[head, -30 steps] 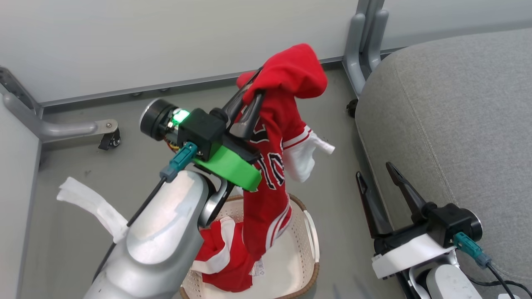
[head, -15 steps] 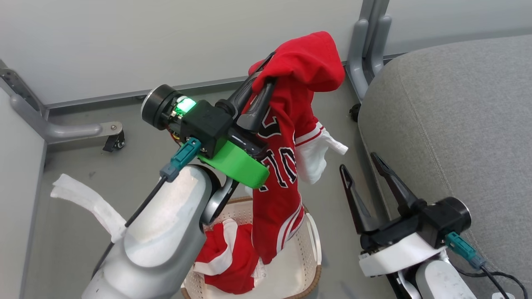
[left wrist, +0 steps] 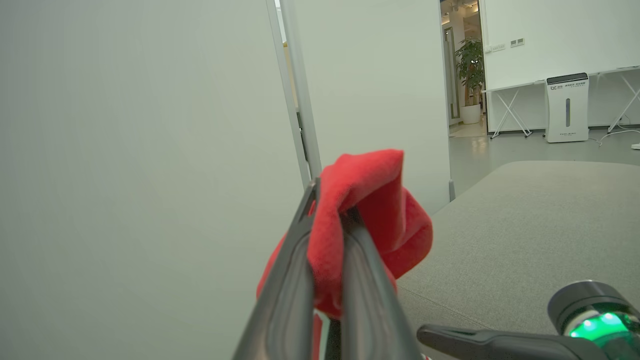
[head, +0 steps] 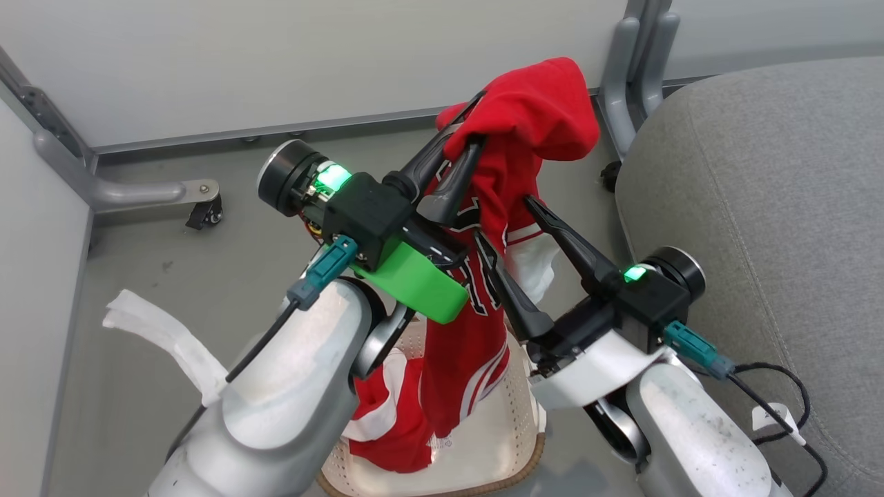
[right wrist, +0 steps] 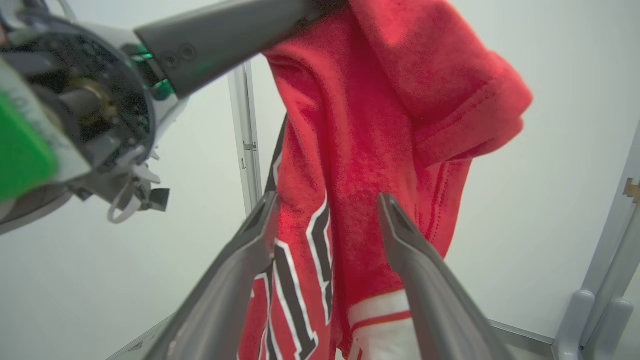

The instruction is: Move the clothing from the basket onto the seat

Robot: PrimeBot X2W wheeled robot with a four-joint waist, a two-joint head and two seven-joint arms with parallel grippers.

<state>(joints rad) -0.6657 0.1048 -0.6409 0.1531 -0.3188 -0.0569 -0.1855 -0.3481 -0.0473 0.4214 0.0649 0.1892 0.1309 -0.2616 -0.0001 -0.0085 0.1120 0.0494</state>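
Observation:
The hanging jersey (head: 457, 348) will come away alone when I carry it to the seat, because the striped lower end (head: 474, 391) hangs loose beside the second jersey.
My left gripper (head: 469, 131) is shut on a red jersey (head: 545, 114), which hangs from it with dark lettering and white trim down into the basket (head: 516, 407). In the left wrist view the left gripper (left wrist: 332, 210) pinches a red fold of the jersey (left wrist: 385, 200). My right gripper (head: 504, 219) is open, one finger on each side of the hanging cloth. In the right wrist view the right gripper (right wrist: 328, 200) frames the jersey (right wrist: 390, 100). A second red jersey (head: 387, 428) lies in the basket. The grey seat (head: 760, 172) is at the right.
A white cloth strip (head: 159, 331) sticks out from my left arm above the grey floor. A grey frame leg with a caster (head: 152, 193) runs along the back wall, and a grey post (head: 642, 41) stands by the seat's far corner. A black cable (head: 780, 400) trails over the seat.
My right gripper has risen and swung left from beside the seat to the hanging jersey, still open. The left gripper has carried the jersey a little to the right; the camera has shifted too.

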